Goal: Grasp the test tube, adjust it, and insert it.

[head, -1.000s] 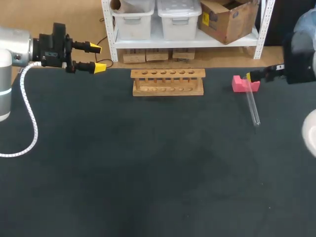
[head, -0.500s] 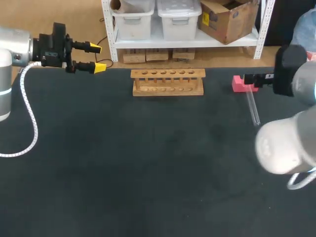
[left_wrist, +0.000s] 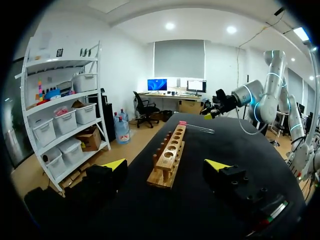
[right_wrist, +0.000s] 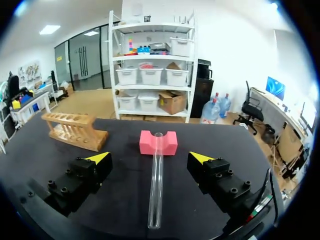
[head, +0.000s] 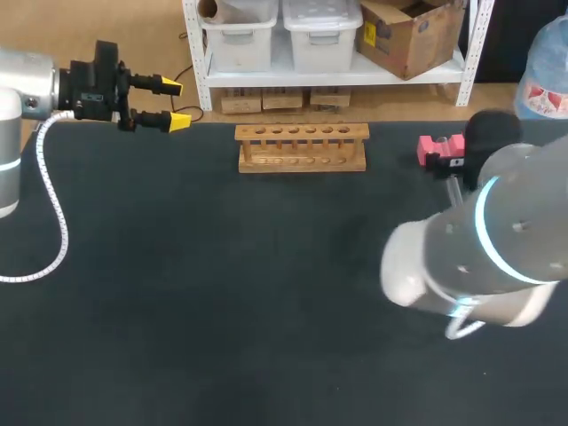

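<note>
The test tube (right_wrist: 156,185) will come loose and leave the block behind when I lift, because the pink block's notch (right_wrist: 158,142) is open at the top.
A clear glass test tube (right_wrist: 156,180) lies on the black table with its far end resting in the notch of a pink block (right_wrist: 158,142). My right gripper (right_wrist: 149,158) stands open astride the tube, both fingers clear of it. From the head view my right arm (head: 484,240) hides most of the tube; the pink block (head: 435,149) and a short stretch of the glass show beside it. The wooden rack (head: 302,146) with a row of holes stands at the table's far middle. My left gripper (head: 174,104) hangs open and empty at the far left corner, with the rack (left_wrist: 170,155) ahead of it.
The table's far edge runs just behind the rack and the pink block. In the left wrist view my right arm's gripper (left_wrist: 212,110) sits beyond the rack, right of the pink block (left_wrist: 183,122) and above the tube.
My right arm has swung in from the right edge over the tube and now covers most of it in the head view. The left arm has kept still.
</note>
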Available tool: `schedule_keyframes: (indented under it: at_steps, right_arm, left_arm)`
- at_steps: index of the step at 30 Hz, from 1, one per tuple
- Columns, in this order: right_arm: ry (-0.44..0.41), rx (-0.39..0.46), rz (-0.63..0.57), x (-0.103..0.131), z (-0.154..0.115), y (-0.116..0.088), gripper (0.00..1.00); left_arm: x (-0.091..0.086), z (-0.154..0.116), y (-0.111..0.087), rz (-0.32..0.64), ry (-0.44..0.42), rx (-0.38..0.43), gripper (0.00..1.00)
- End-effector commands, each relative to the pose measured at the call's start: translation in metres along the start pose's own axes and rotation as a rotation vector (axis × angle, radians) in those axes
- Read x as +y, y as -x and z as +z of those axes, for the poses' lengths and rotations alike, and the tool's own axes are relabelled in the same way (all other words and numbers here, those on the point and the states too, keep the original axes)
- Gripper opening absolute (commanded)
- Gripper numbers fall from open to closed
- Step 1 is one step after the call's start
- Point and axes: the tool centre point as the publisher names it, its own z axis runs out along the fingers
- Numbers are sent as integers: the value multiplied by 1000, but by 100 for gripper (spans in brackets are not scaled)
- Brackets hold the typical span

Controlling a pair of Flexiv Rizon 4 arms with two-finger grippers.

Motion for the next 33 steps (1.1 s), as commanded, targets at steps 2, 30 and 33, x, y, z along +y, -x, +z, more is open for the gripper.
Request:
schedule_keyframes:
  at_steps: [2, 30, 33]
  right_arm:
    - [-401, 28, -10, 3, 9, -2, 100]
    - [-84, 139, 74, 2, 42, -31, 100]
    - [-59, 146, 94, -1, 42, -32, 100]
  left_arm:
    - [-2, 0, -1, 2, 5, -2, 100]
    - [-2, 0, -1, 2, 5, -2, 100]
    - [-2, 0, -1, 2, 5, -2, 100]
